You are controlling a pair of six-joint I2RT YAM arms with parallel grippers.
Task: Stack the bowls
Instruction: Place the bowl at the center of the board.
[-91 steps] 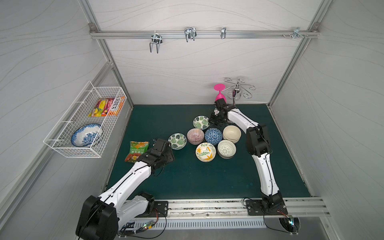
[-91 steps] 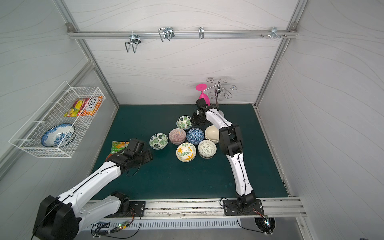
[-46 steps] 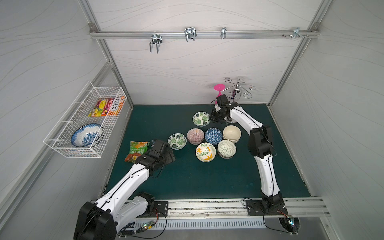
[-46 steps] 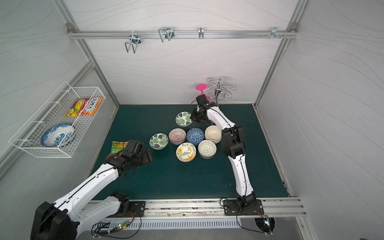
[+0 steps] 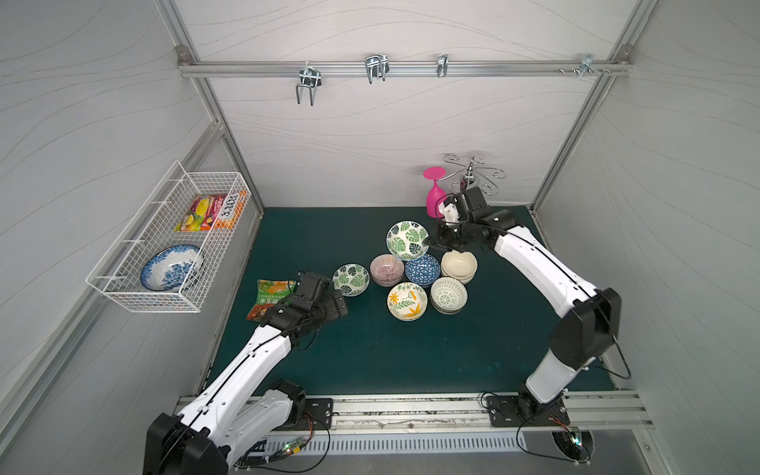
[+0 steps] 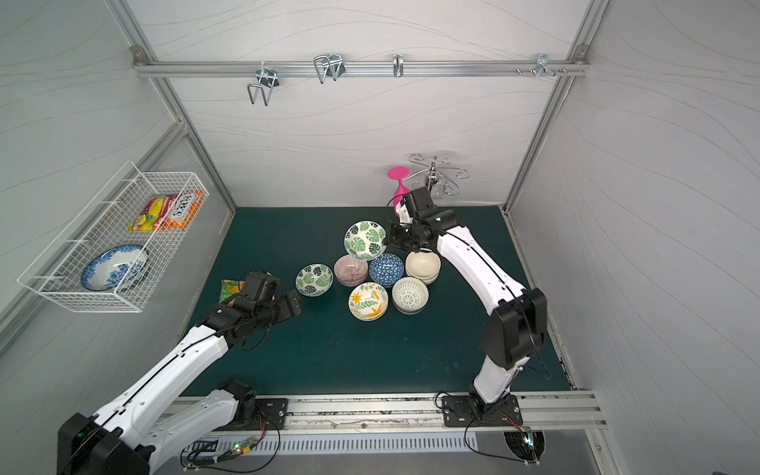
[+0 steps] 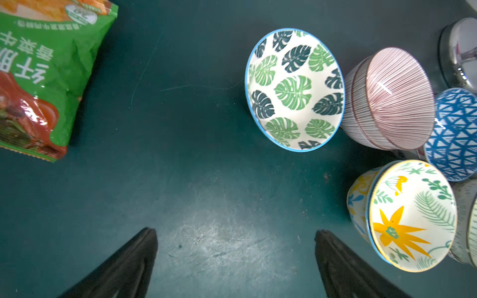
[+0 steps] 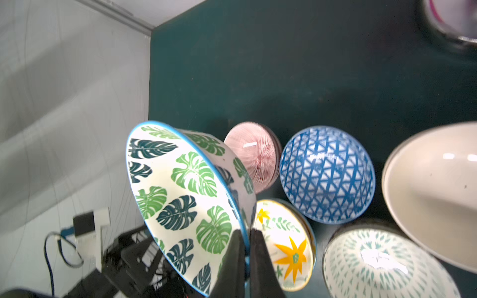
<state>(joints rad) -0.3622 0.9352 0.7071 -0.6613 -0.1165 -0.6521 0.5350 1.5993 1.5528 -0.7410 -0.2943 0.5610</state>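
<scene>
My right gripper is holding the green-leaf bowl (image 5: 406,239) facing up, and the mat (image 5: 434,335) in front of the yellow floral stack is free, so it should carry on and release the bowl there.
My right gripper (image 8: 246,247) is shut on the rim of a green-leaf bowl (image 8: 185,185), which hangs tilted above the mat in both top views (image 5: 407,240) (image 6: 365,240). A second green-leaf bowl (image 5: 351,279) (image 7: 294,90) sits on the mat just beyond my left gripper (image 7: 235,240), which stands open and empty. Beside it are a pink-striped stack (image 5: 386,269), a blue-patterned bowl (image 5: 422,269), a cream stack (image 5: 459,265), a yellow floral stack (image 5: 407,301) and a green lattice stack (image 5: 449,294).
A green snack bag (image 5: 269,298) lies at the mat's left edge beside my left arm. A wire basket (image 5: 164,246) on the left wall holds a larger blue-and-white bowl (image 5: 172,267). A pink goblet (image 5: 434,197) and a metal rack (image 5: 473,172) stand at the back.
The left jaws have spread wide apart. My right gripper has raised and tilted the green-leaf bowl it holds, shifting it slightly towards the other bowls.
</scene>
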